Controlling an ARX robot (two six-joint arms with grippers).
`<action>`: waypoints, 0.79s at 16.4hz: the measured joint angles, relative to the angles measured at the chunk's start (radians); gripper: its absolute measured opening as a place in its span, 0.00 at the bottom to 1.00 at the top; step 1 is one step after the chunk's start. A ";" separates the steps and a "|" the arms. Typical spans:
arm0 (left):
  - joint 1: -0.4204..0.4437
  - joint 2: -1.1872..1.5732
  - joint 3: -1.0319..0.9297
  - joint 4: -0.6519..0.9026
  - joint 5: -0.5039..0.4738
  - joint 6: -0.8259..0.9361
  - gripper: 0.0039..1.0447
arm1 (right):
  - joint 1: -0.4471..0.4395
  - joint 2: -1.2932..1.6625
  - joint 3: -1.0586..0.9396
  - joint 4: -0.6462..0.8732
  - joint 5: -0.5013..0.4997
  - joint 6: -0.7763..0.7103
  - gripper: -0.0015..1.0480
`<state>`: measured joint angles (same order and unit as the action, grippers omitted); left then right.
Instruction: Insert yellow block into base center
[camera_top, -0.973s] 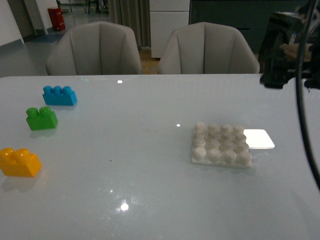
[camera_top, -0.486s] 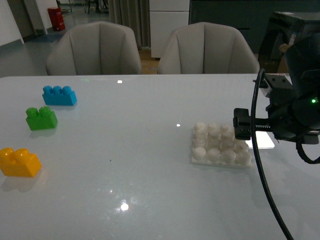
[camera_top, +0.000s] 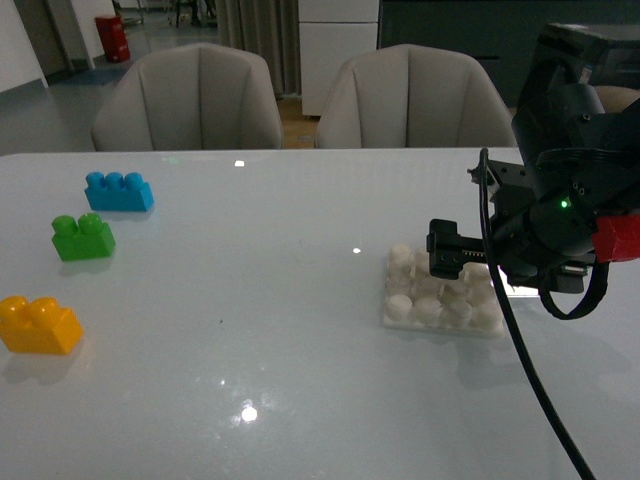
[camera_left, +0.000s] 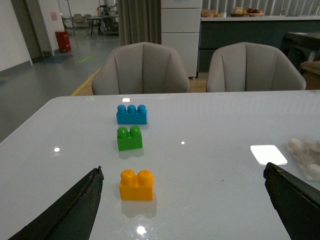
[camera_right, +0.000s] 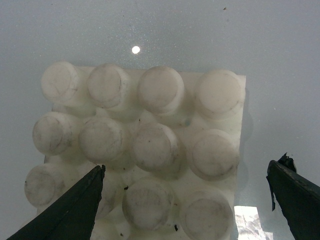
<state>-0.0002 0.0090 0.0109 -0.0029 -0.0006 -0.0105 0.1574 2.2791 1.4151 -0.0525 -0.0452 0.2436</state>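
Note:
I expect the white studded base (camera_top: 441, 298) to move a little when I press the yellow block in, because the base lies loose on a glossy tabletop (camera_top: 415, 350).
The yellow block (camera_top: 38, 325) stands on the table at the near left, and in the left wrist view (camera_left: 136, 185) it is ahead and between the jaws, apart from them. My left gripper (camera_left: 183, 170) is open and empty, and is out of the front view. The white studded base (camera_top: 415, 300) lies at the right of the table, partly hidden by my right arm (camera_top: 550, 230). My right gripper (camera_right: 189, 170) is open and empty, close above the base (camera_right: 140, 145), its jaws spread less wide than the base.
A green two-stud brick (camera_top: 83, 237) and a blue three-stud brick (camera_top: 119, 191) stand behind the yellow block on the left. A flat white patch (camera_left: 268, 154) lies beside the base. Two grey chairs (camera_top: 190, 100) stand behind the table's far edge.
My right arm has come in from the right edge, moving left and down until it hangs over the base. The bricks and the base have not moved.

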 joint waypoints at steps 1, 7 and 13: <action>0.000 0.000 0.000 0.000 0.000 0.000 0.94 | 0.000 0.011 0.009 -0.003 -0.001 0.008 0.94; 0.000 0.000 0.000 0.000 0.000 0.000 0.94 | 0.010 0.026 0.009 -0.008 -0.009 0.027 0.94; 0.000 0.000 0.000 0.000 0.000 0.000 0.94 | 0.049 0.032 0.010 -0.015 -0.027 -0.010 0.94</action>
<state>-0.0002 0.0090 0.0109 -0.0032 -0.0006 -0.0105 0.2066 2.3108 1.4246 -0.0677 -0.0719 0.2337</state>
